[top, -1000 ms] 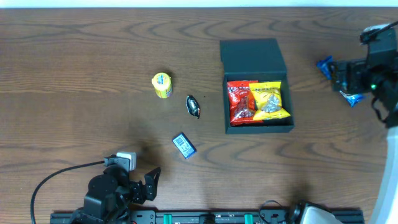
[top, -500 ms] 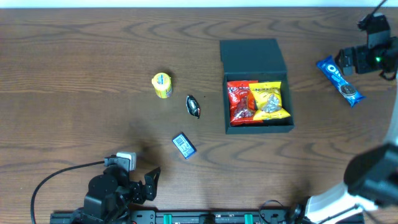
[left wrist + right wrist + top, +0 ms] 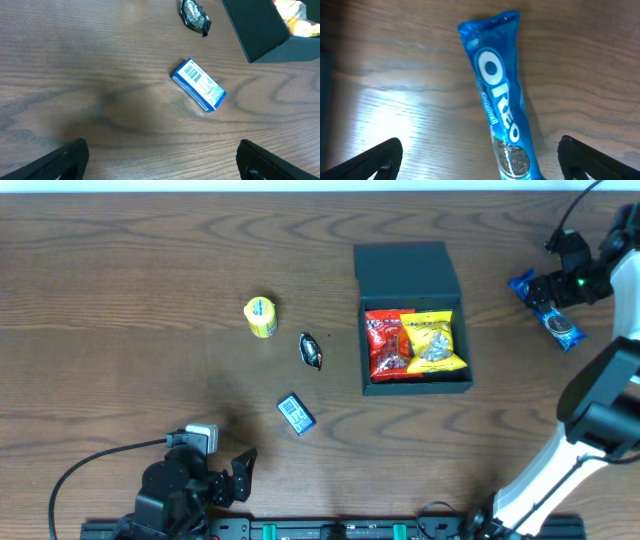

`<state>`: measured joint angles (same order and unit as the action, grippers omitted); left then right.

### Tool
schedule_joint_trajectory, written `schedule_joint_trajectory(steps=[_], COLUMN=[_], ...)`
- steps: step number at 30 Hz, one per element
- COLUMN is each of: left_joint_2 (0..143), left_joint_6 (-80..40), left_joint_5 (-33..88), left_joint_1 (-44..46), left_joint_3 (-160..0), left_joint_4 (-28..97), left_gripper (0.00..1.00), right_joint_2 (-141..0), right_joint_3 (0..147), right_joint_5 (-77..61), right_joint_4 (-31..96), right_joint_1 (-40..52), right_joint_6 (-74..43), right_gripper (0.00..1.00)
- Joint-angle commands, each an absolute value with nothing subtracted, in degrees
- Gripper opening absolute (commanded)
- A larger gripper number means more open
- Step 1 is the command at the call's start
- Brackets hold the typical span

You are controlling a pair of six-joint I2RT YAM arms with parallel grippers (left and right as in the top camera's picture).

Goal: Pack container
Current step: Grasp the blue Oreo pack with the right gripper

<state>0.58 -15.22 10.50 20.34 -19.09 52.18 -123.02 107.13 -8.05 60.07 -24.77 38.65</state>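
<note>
The right gripper's open fingers are on both long sides of the blue Oreo packet (image 3: 561,327), so the robot should keep lowering them until they straddle its middle (image 3: 506,112), and then close them.
The dark container (image 3: 466,340) stands open right of centre, its flat lid (image 3: 405,272) lying behind it. Inside are a red packet (image 3: 388,345) and a yellow packet (image 3: 436,342). A blue Oreo packet (image 3: 545,310) lies on the table at the far right. My right gripper (image 3: 556,288) hovers over it, open; in the right wrist view the packet (image 3: 500,95) lies between the spread fingers of the gripper (image 3: 480,165). My left gripper (image 3: 235,478) is open and empty at the front left. The left wrist view shows the gripper (image 3: 162,165) with the container's corner (image 3: 260,30) ahead.
A small blue box (image 3: 296,414) (image 3: 199,85), a black wrapper (image 3: 312,350) (image 3: 194,14) and a yellow round item (image 3: 261,317) lie left of the container. The right arm (image 3: 590,410) reaches up along the table's right edge.
The right gripper came down and moved slightly left, closer over the Oreo packet. The packet stayed on the table. The left arm has not moved.
</note>
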Motion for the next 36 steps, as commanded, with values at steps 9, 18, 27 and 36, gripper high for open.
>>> schedule_joint_trajectory(steps=[9,18,27,36], left_joint_2=[0.2,0.2,0.2,0.2], left_joint_6=[-15.3,-15.5,-15.5,-15.5], left_joint_5=[9.9,9.9,9.9,9.8], left_joint_1=[20.2,20.2,20.2,20.2], left_joint_3=[-18.7,-18.7,-18.7,-18.7], left_joint_4=[52.3,52.3,52.3,52.3], left_gripper=[0.95,0.95,0.95,0.95], right_joint_2=[-126.1,-129.8,-132.2,-132.4], right_joint_3=[108.2,107.6,107.5,107.0], right_joint_5=[-6.2,-6.2,-5.8,-1.1], right_joint_4=[59.2,59.1,58.9,58.3], right_joint_1=[-27.3,-27.4,-27.5,-27.5], right_joint_6=[39.9,39.3,38.8,38.4], right_gripper=[0.99,0.99,0.99,0.98])
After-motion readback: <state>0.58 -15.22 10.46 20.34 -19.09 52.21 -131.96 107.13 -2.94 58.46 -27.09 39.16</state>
